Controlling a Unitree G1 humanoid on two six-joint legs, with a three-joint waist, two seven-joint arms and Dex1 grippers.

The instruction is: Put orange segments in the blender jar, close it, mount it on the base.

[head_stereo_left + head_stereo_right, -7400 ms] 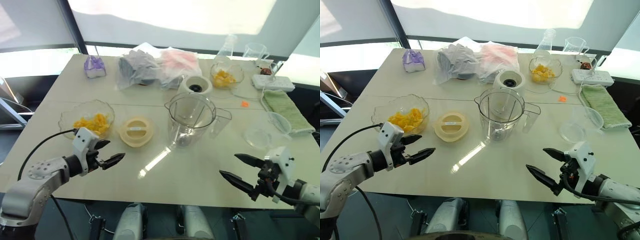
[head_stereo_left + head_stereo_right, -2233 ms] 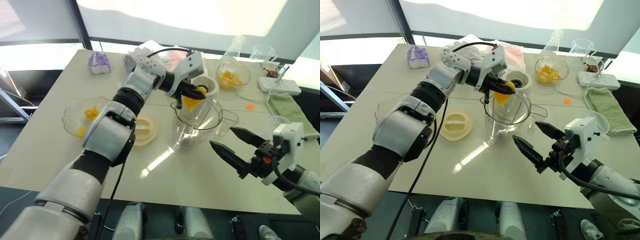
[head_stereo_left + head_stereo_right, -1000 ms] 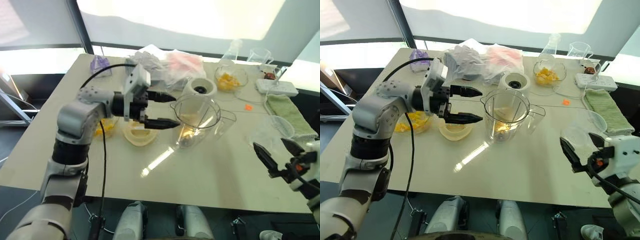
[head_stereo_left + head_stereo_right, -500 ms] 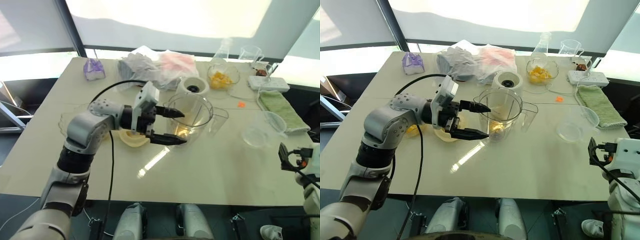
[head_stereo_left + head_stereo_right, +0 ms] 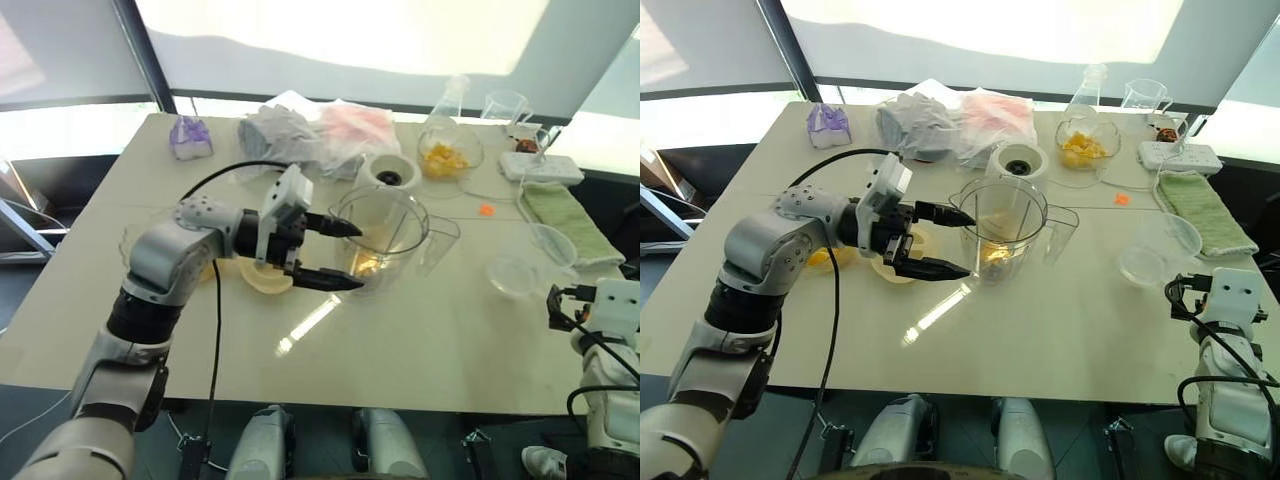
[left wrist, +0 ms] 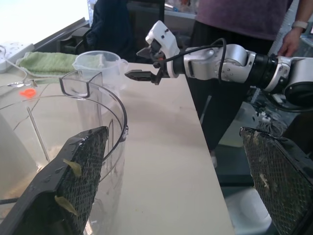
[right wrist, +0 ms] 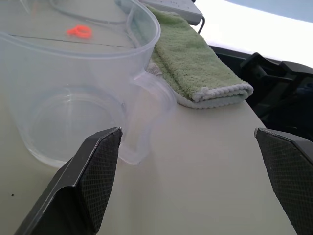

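Observation:
My right gripper's open fingers are facing the measuring cup's handle (image 7: 164, 98), which sticks out toward them, so I should keep moving in until the handle (image 7: 142, 139) stands inside them, then close.
The blender jar (image 5: 386, 236) stands clear and uncovered mid-table, with a few orange segments (image 5: 366, 263) at its bottom. My left gripper (image 5: 343, 255) is open at the jar's near-left side: one finger lies over the rim, the other low beside the wall. Bits of pulp stick to its pads (image 6: 73, 188). More orange segments fill a glass bowl (image 5: 443, 157) at the back and another bowl (image 5: 822, 258) behind my left arm. The cream base (image 5: 393, 172) stands just behind the jar. My right gripper (image 7: 187, 131) is open and empty at the table's right edge, facing a clear measuring cup (image 7: 73, 93).
A pale-yellow lid (image 5: 262, 282) lies left of the jar, partly under my left hand. Plastic bags (image 5: 310, 130), a flask (image 5: 456, 95) and a beaker (image 5: 505, 105) line the back. A green towel (image 7: 195, 68) and power strip (image 5: 540, 167) lie right. A person (image 6: 244, 14) stands beyond the table's right edge.
My right arm has swung out to the right and down to the table's right edge, still open. The left gripper stays open beside the jar.

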